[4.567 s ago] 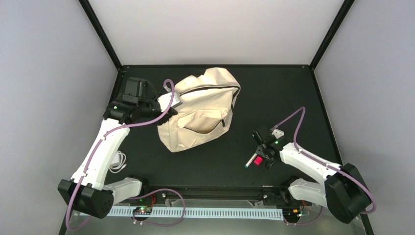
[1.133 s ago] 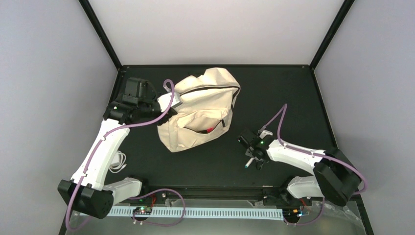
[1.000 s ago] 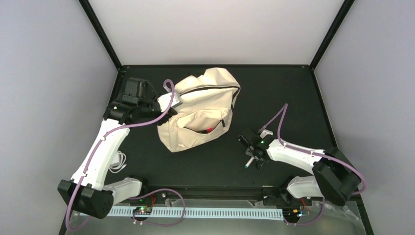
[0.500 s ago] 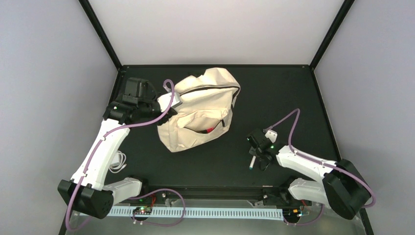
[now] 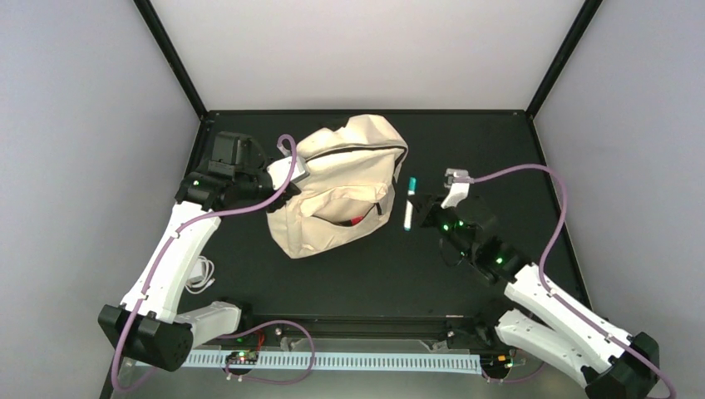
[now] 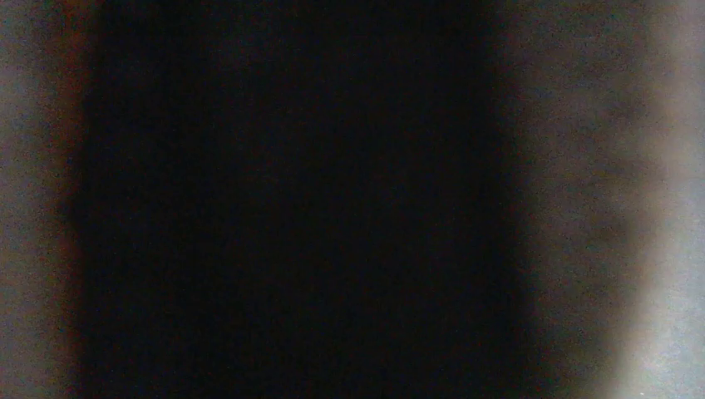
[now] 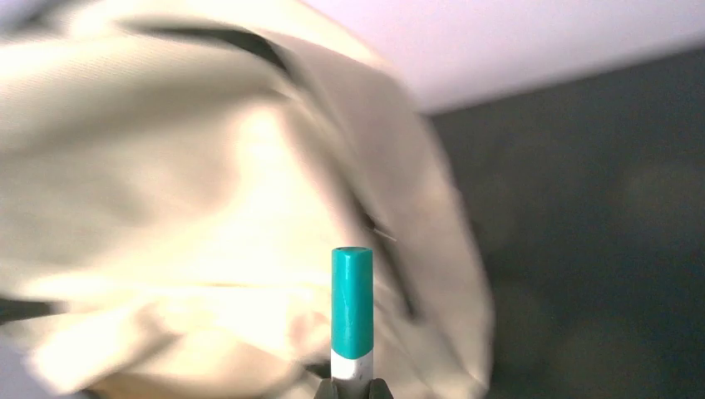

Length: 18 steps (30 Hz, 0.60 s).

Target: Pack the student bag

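My left gripper is holding the bag and the front pocket (image 5: 339, 206) is wide open, so my right gripper keeps carrying the marker until it gets to the pocket's opening (image 5: 352, 221), and then lets go.
The student bag (image 5: 345, 179), cream fabric with dark zipper lines, lies at the table's middle back, its front pocket gaping with something red (image 5: 356, 220) inside. My left gripper (image 5: 288, 176) sits at the bag's left edge, shut on the fabric; its wrist view is dark. My right gripper (image 5: 418, 208) hovers just right of the bag, shut on a white marker with a teal cap (image 5: 409, 202). In the right wrist view the marker (image 7: 352, 307) stands up from the right gripper (image 7: 352, 391), with the bag (image 7: 191, 208) blurred behind it.
A coiled white cable (image 5: 199, 274) lies on the black table (image 5: 499, 150) beside the left arm's forearm. Black frame posts stand at the table's back corners, with pale walls behind.
My right gripper shut on the marker near the table's front edge, lifted it and carried it back toward the bag's right side. The left arm and the bag have not moved.
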Motion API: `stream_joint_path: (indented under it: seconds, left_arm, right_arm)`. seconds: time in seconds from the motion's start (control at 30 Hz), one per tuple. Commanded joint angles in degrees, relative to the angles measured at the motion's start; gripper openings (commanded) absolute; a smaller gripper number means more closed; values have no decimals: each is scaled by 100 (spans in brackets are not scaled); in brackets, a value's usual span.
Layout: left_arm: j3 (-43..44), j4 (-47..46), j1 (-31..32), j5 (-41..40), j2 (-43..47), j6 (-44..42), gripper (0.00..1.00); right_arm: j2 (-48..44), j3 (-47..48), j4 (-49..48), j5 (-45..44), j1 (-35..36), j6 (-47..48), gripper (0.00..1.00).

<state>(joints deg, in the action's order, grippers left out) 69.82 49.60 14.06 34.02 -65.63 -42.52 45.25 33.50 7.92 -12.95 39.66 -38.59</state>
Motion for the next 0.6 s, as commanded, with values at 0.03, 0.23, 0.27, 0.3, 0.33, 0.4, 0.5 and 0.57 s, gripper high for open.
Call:
stream_joint_path:
  seconds: [0.03, 0.23, 0.27, 0.3, 0.33, 0.4, 0.5, 0.57]
  left_arm:
    - [142, -88, 9, -133, -54, 151, 1]
    - [243, -29, 9, -157, -118, 209, 2]
    - [236, -32, 9, -159, -114, 214, 2]
    - [234, -36, 2, -169, -109, 229, 2]
    - [234, -33, 0, -172, -115, 235, 2]
    - [242, -29, 0, -208, -117, 243, 2]
    - [255, -30, -9, -235, -125, 245, 2]
    - [268, -21, -9, -213, -139, 244, 2]
  right_arm:
    - [524, 454, -2545, 1660, 418, 2099, 1]
    - [1957, 913, -3603, 2751, 912, 4625, 1]
    - [2134, 952, -3668, 2907, 923, 5095, 1]
    - [2321, 1017, -3652, 3043, 943, 5509, 1]
    - [2484, 1079, -3591, 3149, 954, 5817, 1]
    - [2795, 1194, -3351, 3381, 965, 6328, 1]
    - [3165, 1325, -2979, 3446, 958, 6887, 10]
    - [3279, 1451, -2873, 3342, 964, 6951, 14]
